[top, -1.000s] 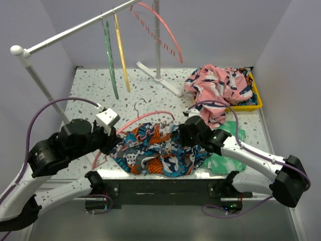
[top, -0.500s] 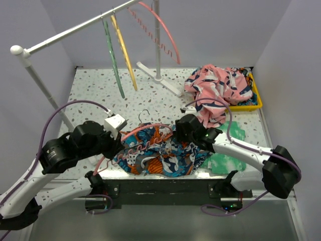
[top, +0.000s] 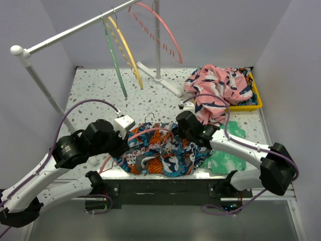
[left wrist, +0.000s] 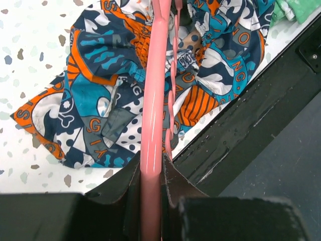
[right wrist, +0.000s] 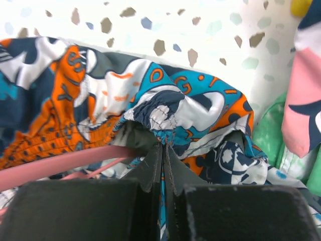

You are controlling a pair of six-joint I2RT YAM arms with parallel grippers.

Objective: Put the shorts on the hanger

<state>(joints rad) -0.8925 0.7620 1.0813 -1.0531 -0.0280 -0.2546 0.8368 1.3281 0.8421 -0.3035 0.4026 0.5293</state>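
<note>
The pink hanger's tip is inside the shorts' opening (right wrist: pixel 137 140). My right gripper should go on raising the shorts' bunched fold (right wrist: pixel 163 118) until it lies over the hanger's tip before it lets go.
The shorts (top: pixel 163 153), printed in teal, navy, orange and white, lie crumpled at the table's front middle. The pink hanger (top: pixel 150 130) runs across them, its thin metal hook (top: pixel 148 118) pointing back. My left gripper (left wrist: pixel 151 168) is shut on the hanger's (left wrist: pixel 155 90) pink arm, with the shorts (left wrist: pixel 95 95) spread below it. My right gripper (right wrist: pixel 164 147) is shut on a bunched fold of the shorts (right wrist: pixel 165 108), right beside the hanger (right wrist: pixel 65 159); in the top view it (top: pixel 181 129) sits at the shorts' back right edge.
A rail (top: pixel 75 30) holds a green hanger (top: pixel 114 60), a yellow hanger (top: pixel 128 52) and another pink hanger (top: pixel 163 27). A yellow tray (top: pixel 256 95) at the back right holds a pink-white-navy garment (top: pixel 218 88). Green tie-dye cloth (top: pixel 223 160) lies right of the shorts.
My left arm has lowered the hanger over the shorts. My right gripper has shut on the shorts' fold. The hangers on the rail have swung.
</note>
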